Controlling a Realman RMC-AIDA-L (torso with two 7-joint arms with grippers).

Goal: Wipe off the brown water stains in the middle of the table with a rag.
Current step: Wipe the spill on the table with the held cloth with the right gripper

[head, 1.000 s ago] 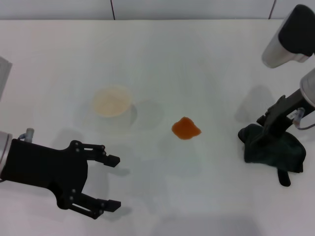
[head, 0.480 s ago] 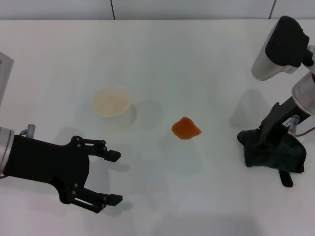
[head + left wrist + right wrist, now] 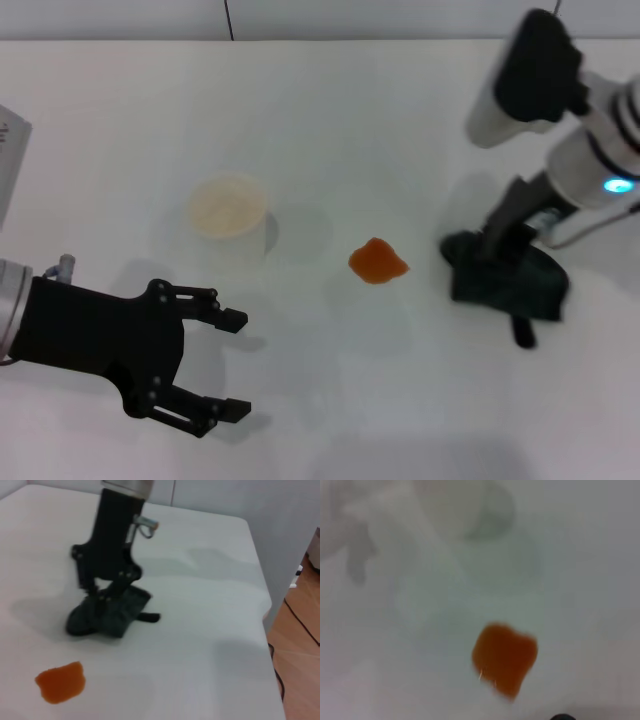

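The rag in my right gripper [image 3: 512,287] is away from the brown water stain. I should wipe the rag toward the paper cup, over the stain [image 3: 378,261].
The brown water stain [image 3: 377,261] is a small orange-brown blotch in the middle of the white table [image 3: 350,120]. The dark rag [image 3: 520,285] lies bunched just right of it, its short tab pointing toward the front edge. My right gripper [image 3: 487,250] stands on the rag's left part, shut on it. The left wrist view shows that gripper [image 3: 102,597] pinching the rag [image 3: 120,617], with the stain [image 3: 61,681] a short way off. The right wrist view shows the stain [image 3: 505,657] close ahead. My left gripper [image 3: 236,365] is open and empty at the front left.
A white paper cup [image 3: 230,210] stands left of the stain, between it and my left arm. A white object [image 3: 10,150] sits at the far left edge. The table's right edge [image 3: 260,615] drops to the floor beyond the rag.
My right gripper has dragged the rag leftward across the table, closer to the stain. The left gripper has barely moved.
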